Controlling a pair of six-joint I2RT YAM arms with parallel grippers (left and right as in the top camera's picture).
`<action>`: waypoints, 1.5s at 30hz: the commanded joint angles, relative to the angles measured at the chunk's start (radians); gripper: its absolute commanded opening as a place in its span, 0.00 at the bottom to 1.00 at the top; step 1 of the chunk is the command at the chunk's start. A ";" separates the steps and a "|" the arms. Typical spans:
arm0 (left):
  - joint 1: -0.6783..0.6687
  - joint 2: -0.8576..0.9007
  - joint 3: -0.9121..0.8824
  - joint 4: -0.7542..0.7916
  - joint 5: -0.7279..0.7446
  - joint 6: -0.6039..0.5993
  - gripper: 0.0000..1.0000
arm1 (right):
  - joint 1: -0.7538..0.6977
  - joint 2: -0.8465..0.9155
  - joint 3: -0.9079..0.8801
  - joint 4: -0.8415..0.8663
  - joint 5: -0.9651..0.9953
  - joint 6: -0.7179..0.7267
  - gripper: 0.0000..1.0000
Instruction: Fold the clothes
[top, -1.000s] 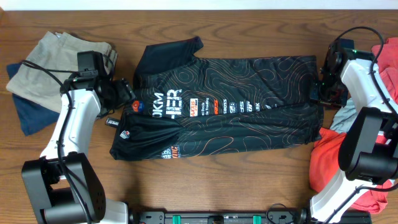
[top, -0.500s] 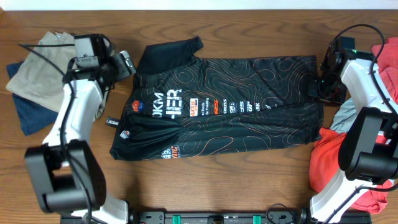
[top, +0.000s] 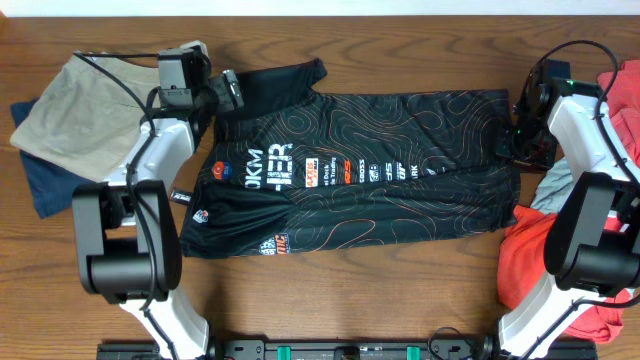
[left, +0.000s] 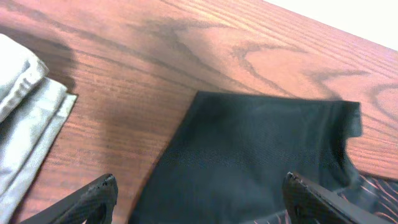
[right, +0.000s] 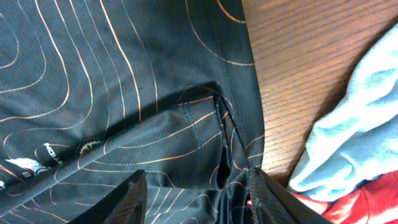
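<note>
My gripper will pull in the plain black sleeve (left: 239, 155), and the sleeve will bunch up into loose creases, because it lies limp with one edge curling over.
A black jersey (top: 380, 170) with orange contour lines lies spread across the table, its near edge folded over. Its plain black sleeve (top: 275, 80) points to the far left. My left gripper (top: 232, 88) is open and empty just above that sleeve; in the left wrist view the sleeve (left: 261, 149) lies between the spread fingers (left: 199, 199). My right gripper (top: 514, 140) is open over the jersey's right hem; in the right wrist view the bunched hem (right: 217, 143) lies between the fingers (right: 199, 196).
Folded khaki clothes (top: 80, 100) on a navy garment (top: 45, 185) lie at the far left. A heap of red (top: 535, 255) and light blue (top: 555, 190) clothes lies at the right edge, close to the right gripper. The table's far edge runs just beyond the sleeve.
My left arm has swung from beside the jersey's chest up to the sleeve at the far left. The right arm and the jersey have not moved.
</note>
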 joint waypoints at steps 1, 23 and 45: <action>-0.003 0.061 0.013 0.039 -0.002 0.021 0.86 | -0.013 -0.020 0.018 -0.008 -0.005 0.011 0.51; -0.092 0.238 0.013 0.122 0.023 0.021 0.74 | -0.013 -0.020 0.018 -0.035 -0.005 0.011 0.51; -0.084 0.061 0.013 0.049 -0.025 -0.010 0.06 | -0.013 -0.019 0.017 0.173 -0.004 0.011 0.53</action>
